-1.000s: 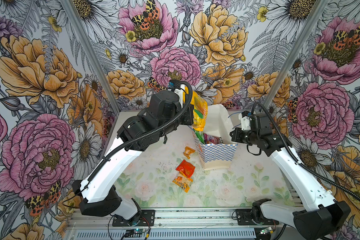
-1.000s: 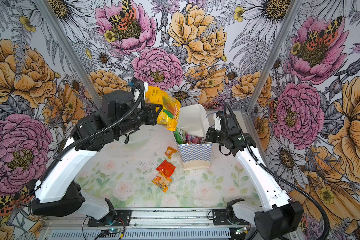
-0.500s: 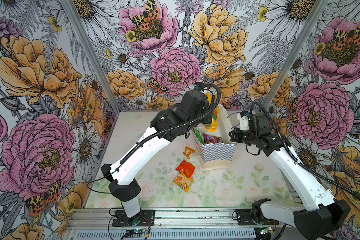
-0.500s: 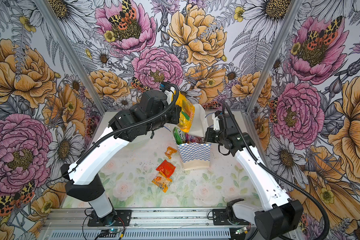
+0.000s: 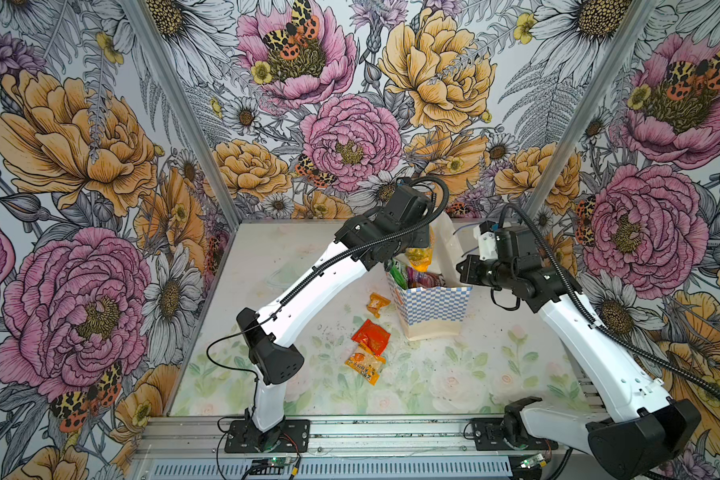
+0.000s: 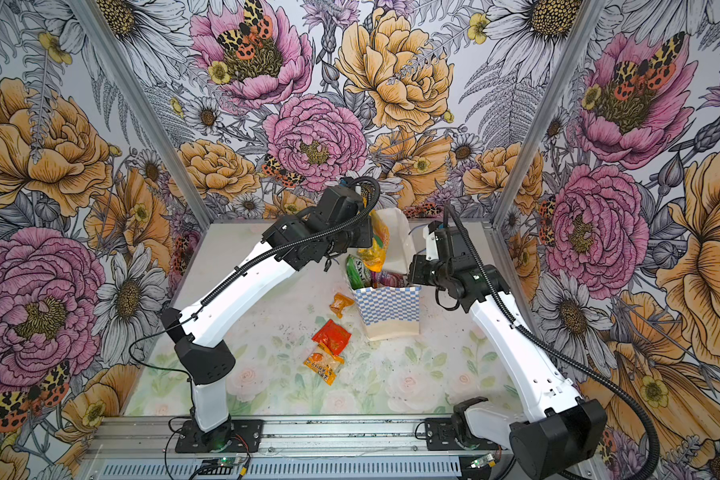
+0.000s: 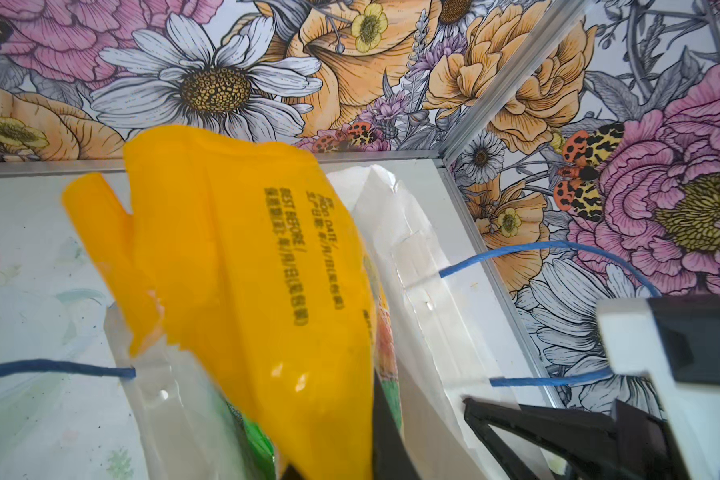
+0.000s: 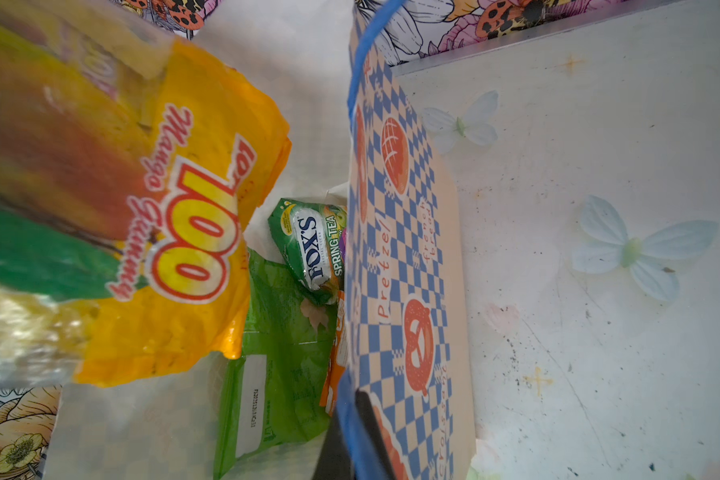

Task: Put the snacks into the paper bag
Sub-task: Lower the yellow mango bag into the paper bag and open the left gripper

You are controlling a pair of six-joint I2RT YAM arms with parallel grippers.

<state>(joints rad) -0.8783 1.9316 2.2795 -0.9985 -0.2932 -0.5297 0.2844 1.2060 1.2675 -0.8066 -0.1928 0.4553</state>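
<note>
The yellow packet [image 6: 375,250] is hanging inside the wide opening of the paper bag, so I keep lowering it with my left gripper until it gets to the snacks [image 6: 387,279] below, then let go.
The paper bag [image 5: 437,305] [image 6: 391,307] stands upright mid-table, mouth open. My left gripper [image 7: 337,457] is shut on a yellow mango gummy packet [image 7: 246,270] [image 5: 418,255] [image 6: 377,249], which hangs in the bag's mouth. In the right wrist view the same yellow packet [image 8: 175,232] sits above a green FOX'S packet [image 8: 312,245] and a flat green packet [image 8: 275,353] inside the bag. My right gripper [image 8: 352,440] [image 5: 460,270] is shut on the bag's right rim, holding the checkered wall [image 8: 408,249].
Three snacks lie on the table left of the bag: a small orange packet [image 5: 378,303], a red packet [image 5: 371,336] and an orange-yellow packet [image 5: 364,365]. The bag's blue cord handles [image 7: 516,249] stick out. The back wall is close behind the bag.
My left arm has swung right and stretched out, carrying the yellow packet from left of the bag down into its mouth. The right arm and bag have stayed still.
</note>
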